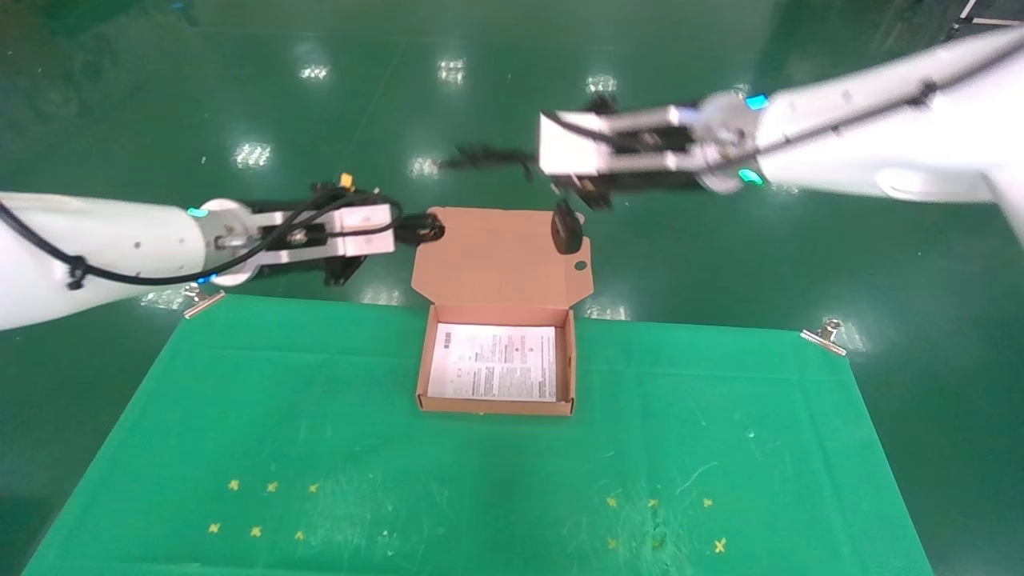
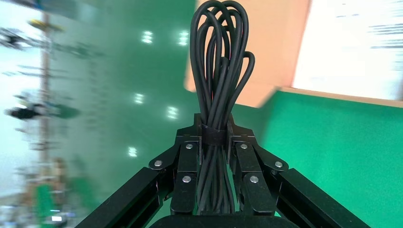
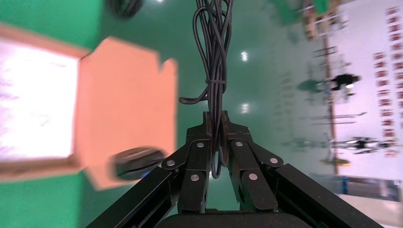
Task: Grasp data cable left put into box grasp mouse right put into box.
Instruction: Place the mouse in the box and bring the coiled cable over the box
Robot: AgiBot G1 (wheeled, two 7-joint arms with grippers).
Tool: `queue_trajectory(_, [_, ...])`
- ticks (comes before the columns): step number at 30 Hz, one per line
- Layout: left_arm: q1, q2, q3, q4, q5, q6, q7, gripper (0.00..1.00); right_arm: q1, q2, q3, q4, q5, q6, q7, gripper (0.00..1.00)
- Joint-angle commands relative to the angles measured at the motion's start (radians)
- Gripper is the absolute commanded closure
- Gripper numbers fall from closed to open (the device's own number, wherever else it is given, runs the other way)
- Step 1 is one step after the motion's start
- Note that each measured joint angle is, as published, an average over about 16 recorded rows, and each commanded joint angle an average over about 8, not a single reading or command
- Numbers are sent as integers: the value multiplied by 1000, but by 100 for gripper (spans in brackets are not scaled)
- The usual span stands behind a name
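My left gripper should move back before my right gripper lowers the mouse into the box (image 1: pixel 495 361), because the mouse's cord (image 1: pixel 490 157) reaches toward my left gripper by the lid.
The salmon-orange box (image 1: pixel 571 360) lies open at the far middle of the green cloth, its lid (image 1: pixel 496 256) folded back, a printed sheet inside. My left gripper (image 1: pixel 410 230) is shut on the data cable (image 1: pixel 428 230), a black looped bundle, by the lid's left edge; the left wrist view shows my left gripper (image 2: pixel 214 126) clamped on the data cable (image 2: pixel 219 66). My right gripper (image 1: pixel 520 160) is shut on the mouse's bundled cord (image 1: pixel 472 156). The mouse (image 1: pixel 566 228) dangles over the lid's right part. In the right wrist view, the right gripper (image 3: pixel 216 118) pinches the cord (image 3: pixel 214 42) with the mouse (image 3: pixel 138 161) beside it.
The green cloth (image 1: pixel 320 416) covers the table, held by metal clips at the far left (image 1: pixel 200 302) and far right (image 1: pixel 824 336). Small yellow cross marks (image 1: pixel 264 508) sit near the front on both sides. Glossy green floor lies beyond the table's far edge.
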Motion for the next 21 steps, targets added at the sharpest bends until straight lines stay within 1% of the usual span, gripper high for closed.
queue_trajectory(1, [-6,8,2,-27,31,-19,-17,100,19,-37,14,-44,19,23,-42,100])
queue_trajectory(7, [-22,18,1,-65,95,-35,-63,100,69,-116,36,-175,57,32,-158,100])
queue_trajectory(10, [-21,17,0,-82,109,-40,-75,100,87,-137,39,-209,68,28,-196,100])
queue_trajectory(14, [-10,4,0,-97,110,-39,-84,100,94,-144,37,-211,77,27,-209,100])
queue_trajectory(21, [17,-36,3,-91,129,-17,-97,100,67,-140,13,-197,75,38,-189,100])
